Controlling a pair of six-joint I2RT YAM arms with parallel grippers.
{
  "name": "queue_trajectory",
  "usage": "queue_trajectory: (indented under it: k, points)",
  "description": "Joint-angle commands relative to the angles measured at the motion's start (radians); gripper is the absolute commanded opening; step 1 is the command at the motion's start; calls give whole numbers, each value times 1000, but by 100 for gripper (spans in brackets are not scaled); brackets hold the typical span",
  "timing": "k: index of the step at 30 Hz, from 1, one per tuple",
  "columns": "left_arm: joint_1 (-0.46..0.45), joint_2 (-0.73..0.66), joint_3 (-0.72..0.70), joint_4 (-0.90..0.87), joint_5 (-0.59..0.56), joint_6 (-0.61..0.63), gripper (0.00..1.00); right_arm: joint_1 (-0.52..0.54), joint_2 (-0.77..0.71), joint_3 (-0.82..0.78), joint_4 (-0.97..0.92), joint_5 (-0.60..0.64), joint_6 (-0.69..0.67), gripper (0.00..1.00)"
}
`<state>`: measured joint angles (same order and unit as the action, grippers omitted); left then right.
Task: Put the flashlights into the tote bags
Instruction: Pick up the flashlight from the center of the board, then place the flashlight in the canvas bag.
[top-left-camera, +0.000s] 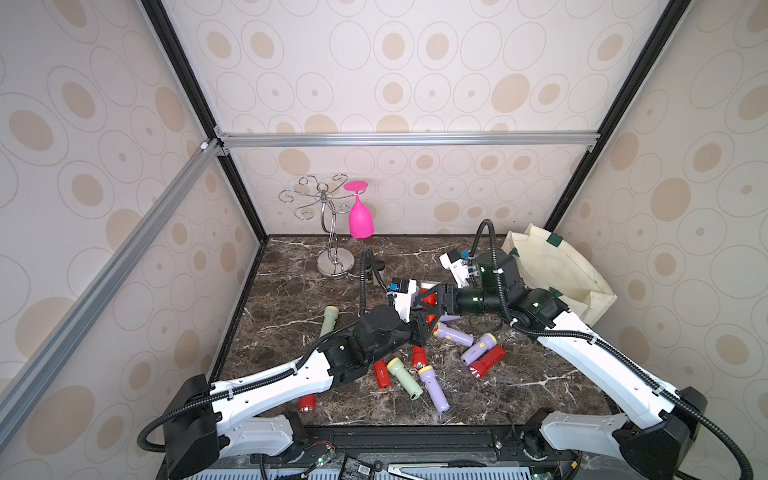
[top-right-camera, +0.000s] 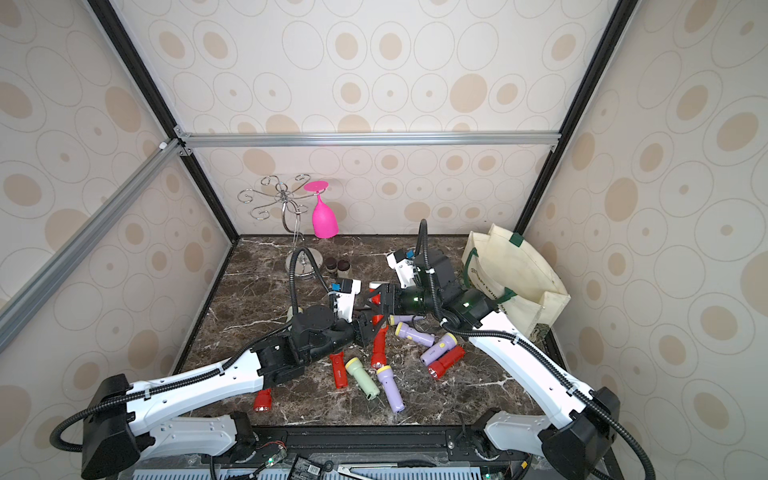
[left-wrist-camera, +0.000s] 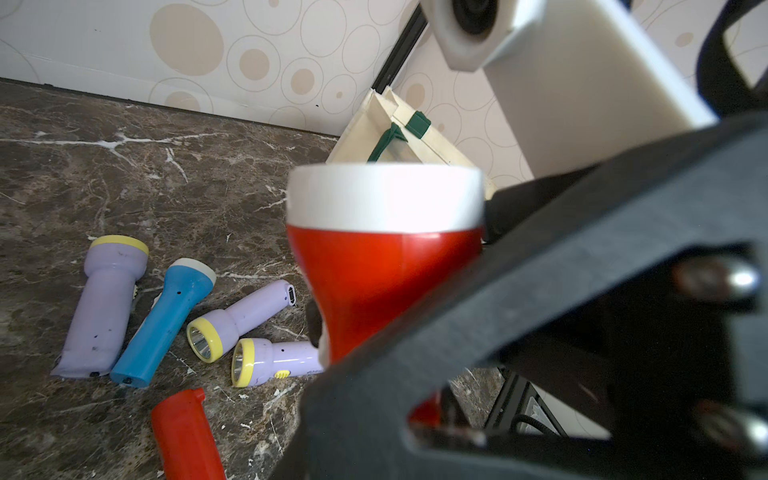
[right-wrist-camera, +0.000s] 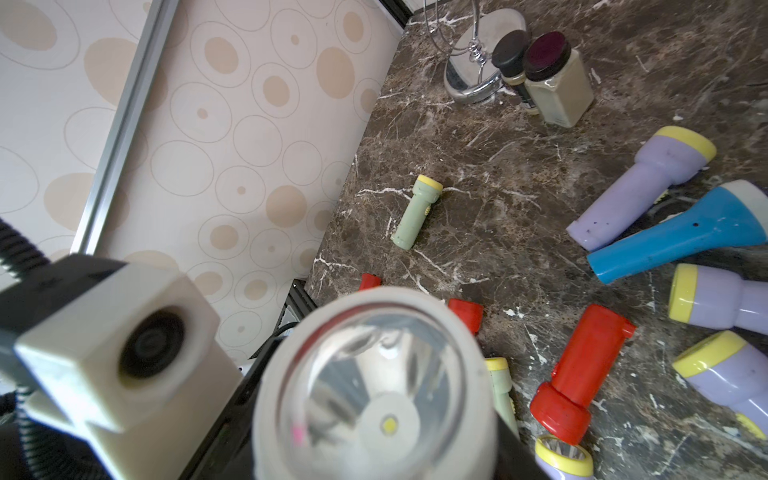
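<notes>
My left gripper is closed on the red flashlight, and my right gripper is still closing around it. Next, once my right gripper has hold of it, my left gripper opens and backs away before my right gripper carries the flashlight to the tote bag.
A red flashlight with a white head hangs above the table's middle, between both arms. My left gripper is shut on its narrow end. From the right, my right gripper is still closing around its body, one finger lying against it. Several more flashlights lie loose: lilac, red, pale green, blue. The cream tote bag stands open at the back right.
A chrome glass rack with a hanging pink glass stands at the back left. Two dark-capped jars sit beside its base. A pale green flashlight lies alone on the left, and a red one near the front edge.
</notes>
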<state>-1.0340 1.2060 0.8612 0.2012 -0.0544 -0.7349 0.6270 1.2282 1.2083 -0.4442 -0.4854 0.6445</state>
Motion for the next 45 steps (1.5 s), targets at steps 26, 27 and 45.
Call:
queue_trajectory:
  k: [26,27,45]
  points:
    - [23,-28,-13,-140,-99,-23,100,-281,11,284,-412,268,-214,0]
    - [40,-16,-5,-181,-97,-32,100,-316,27,319,-440,275,-238,0]
    - [127,119,136,-371,35,54,100,-776,398,706,-694,475,-503,0]
